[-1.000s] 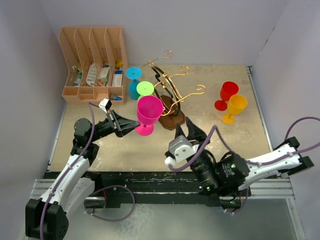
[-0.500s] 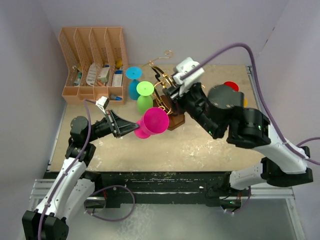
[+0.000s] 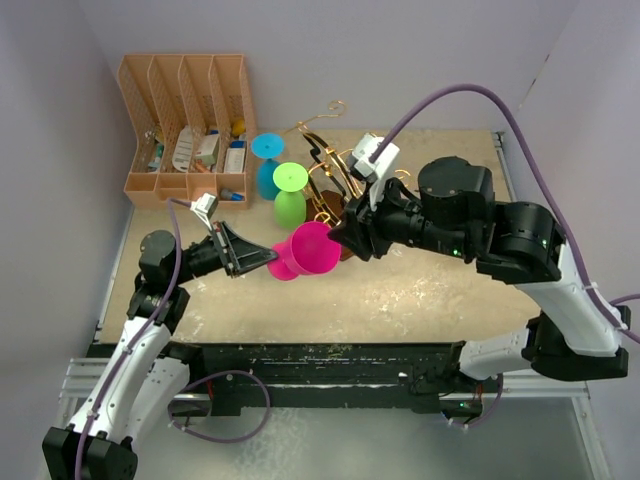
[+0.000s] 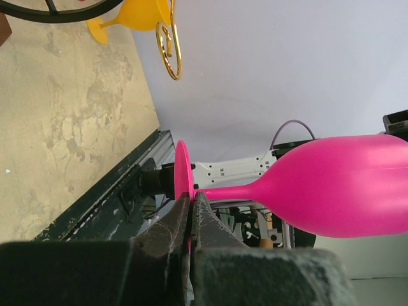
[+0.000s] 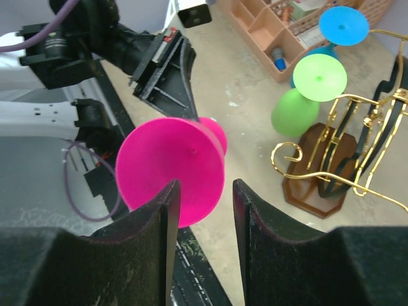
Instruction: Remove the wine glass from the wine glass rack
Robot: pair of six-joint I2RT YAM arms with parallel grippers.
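The pink wine glass is pinched by its foot point(image 4: 183, 167) in my left gripper, so my right gripper should grip the bowl's rim point(image 3: 338, 254) and stand the glass next to the yellow glass.
The pink wine glass point(image 3: 312, 250) hangs on its side above the table, off the wine glass rack point(image 3: 335, 178). My left gripper point(image 3: 268, 262) is shut on the glass's foot; in the left wrist view that gripper point(image 4: 191, 199) pinches the foot's rim while the bowl point(image 4: 344, 191) points right. My right gripper point(image 3: 345, 238) is open at the bowl's mouth. The right wrist view has this gripper point(image 5: 204, 188) just short of the pink rim point(image 5: 172, 166), not closed on it. The gold rack point(image 5: 357, 140) stands right of it on its brown base point(image 5: 315, 169).
A green glass point(image 3: 290, 190) and a blue glass point(image 3: 266, 147) sit upside down at the rack's left. The tan slotted organiser point(image 3: 185, 130) stands at the back left. A yellow glass point(image 4: 137, 16) shows at the far side. White walls close in the table.
My right arm swung round from the near edge to the right of the pink glass. The left gripper kept hold of the pink glass by its foot.
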